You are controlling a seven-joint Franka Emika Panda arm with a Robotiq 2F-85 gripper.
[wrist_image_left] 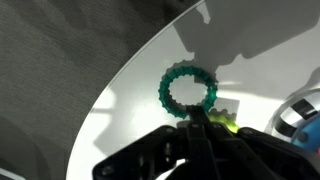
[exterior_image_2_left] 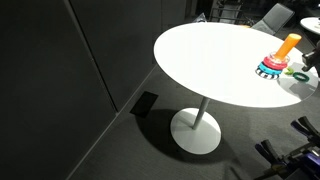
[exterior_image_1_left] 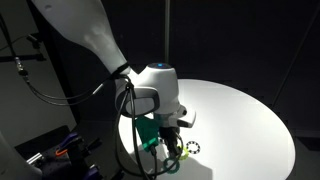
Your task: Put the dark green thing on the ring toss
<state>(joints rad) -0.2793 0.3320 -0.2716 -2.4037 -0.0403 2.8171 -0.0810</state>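
The closed fingers of my gripper are at the dark green ring's far rim (wrist_image_left: 183, 112), so I should open them and move back toward my base to get them on both sides of its side rim (wrist_image_left: 211, 93), with one finger inside.
In the wrist view my gripper (wrist_image_left: 195, 120) is shut, its two fingertips above the near rim of the dark green ring (wrist_image_left: 187, 92). The ring shows its open centre against the white table (wrist_image_left: 130, 90). In an exterior view the gripper (exterior_image_1_left: 160, 132) is low over the table's near edge with the green ring (exterior_image_1_left: 149, 134) below its fingers. The ring toss (exterior_image_2_left: 286, 52), an upright orange peg with red and blue-white rings at its foot, stands near the table's edge. Its blue-white foot shows at the right edge of the wrist view (wrist_image_left: 300, 115).
A lighter yellow-green ring (wrist_image_left: 224, 122) lies just behind my fingers. A black-and-white speckled ring (exterior_image_1_left: 192, 150) lies on the table beside the gripper. The round white table (exterior_image_2_left: 210, 60) stands on a single pedestal (exterior_image_2_left: 196, 130). Its curved edge is close to the gripper.
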